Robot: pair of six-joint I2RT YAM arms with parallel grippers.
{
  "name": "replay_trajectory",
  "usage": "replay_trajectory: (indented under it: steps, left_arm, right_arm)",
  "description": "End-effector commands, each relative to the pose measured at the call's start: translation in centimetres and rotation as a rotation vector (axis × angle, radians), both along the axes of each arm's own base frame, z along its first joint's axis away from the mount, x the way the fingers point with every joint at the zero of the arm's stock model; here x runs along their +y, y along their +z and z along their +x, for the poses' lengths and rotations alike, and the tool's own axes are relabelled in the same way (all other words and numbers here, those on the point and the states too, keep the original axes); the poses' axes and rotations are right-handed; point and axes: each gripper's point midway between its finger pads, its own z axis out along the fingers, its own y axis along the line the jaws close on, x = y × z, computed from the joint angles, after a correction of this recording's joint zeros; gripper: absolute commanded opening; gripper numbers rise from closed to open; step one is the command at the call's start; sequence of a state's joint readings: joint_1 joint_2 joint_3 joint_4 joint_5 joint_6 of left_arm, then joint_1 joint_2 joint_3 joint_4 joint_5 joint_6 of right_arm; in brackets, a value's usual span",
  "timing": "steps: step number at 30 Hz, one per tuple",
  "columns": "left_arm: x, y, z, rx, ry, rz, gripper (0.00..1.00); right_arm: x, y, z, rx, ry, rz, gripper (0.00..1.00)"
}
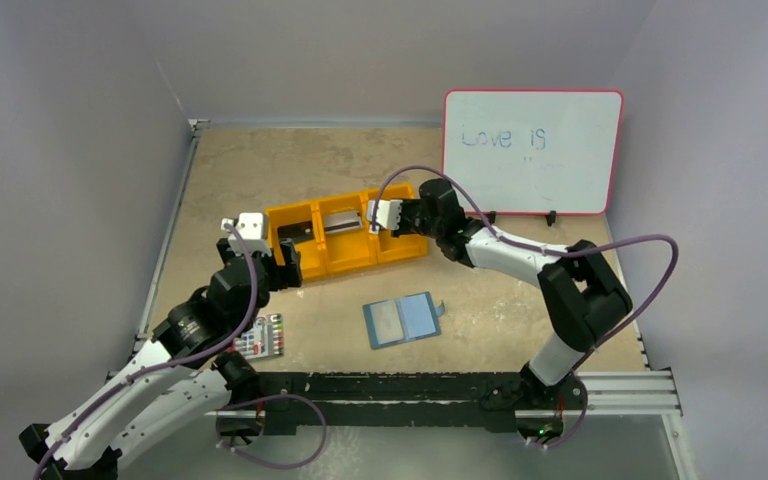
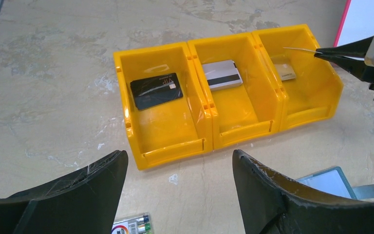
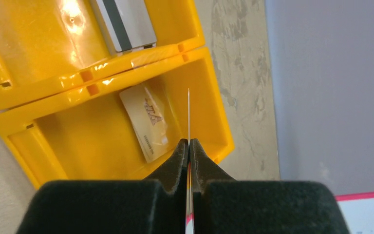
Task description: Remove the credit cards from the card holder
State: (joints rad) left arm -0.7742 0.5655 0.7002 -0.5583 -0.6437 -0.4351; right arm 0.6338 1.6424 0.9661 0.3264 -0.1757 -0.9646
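The thin card (image 2: 298, 48) is hanging edge-on over the tan card's open compartment (image 1: 398, 247), so my right gripper should keep moving the thin card down until it is below the compartment's rim, and then let go.
The teal card holder (image 1: 401, 320) lies open and flat on the table in front of the orange bin (image 1: 345, 262); a corner of it shows in the left wrist view (image 2: 328, 179). A black card (image 2: 156, 90) lies in the bin's left compartment, a silver-grey card (image 2: 221, 74) in the middle one and a tan card (image 3: 146, 122) in the right one. My right gripper (image 3: 189, 141) is shut on another thin card (image 3: 189, 114), seen edge-on, above the right compartment. My left gripper (image 2: 180, 156) stands open and empty just in front of the bin's left end.
A pack of coloured markers (image 1: 260, 338) lies by the left arm near the table's front. A pink-framed whiteboard (image 1: 532, 150) stands at the back right. Grey walls close in the table on the left, back and right.
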Motion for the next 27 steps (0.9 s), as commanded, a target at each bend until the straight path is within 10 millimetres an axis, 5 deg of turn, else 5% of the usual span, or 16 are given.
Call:
replay_trajectory:
  steps: [1, 12, 27]
  left_arm:
    - [-0.1, 2.2, 0.3, -0.047, 0.013, -0.043, 0.79]
    - [-0.2, 2.0, 0.4, -0.04, 0.008, -0.034, 0.79]
    - [-0.5, 1.8, 0.6, -0.031, -0.002, -0.024, 0.79]
  right_arm:
    - [1.6, 2.2, 1.5, -0.069, 0.055, 0.014, 0.0]
    - [2.0, -1.2, 3.2, -0.049, 0.072, -0.056, 0.0]
    - [1.8, -3.0, 5.2, -0.083, 0.05, -0.087, 0.0]
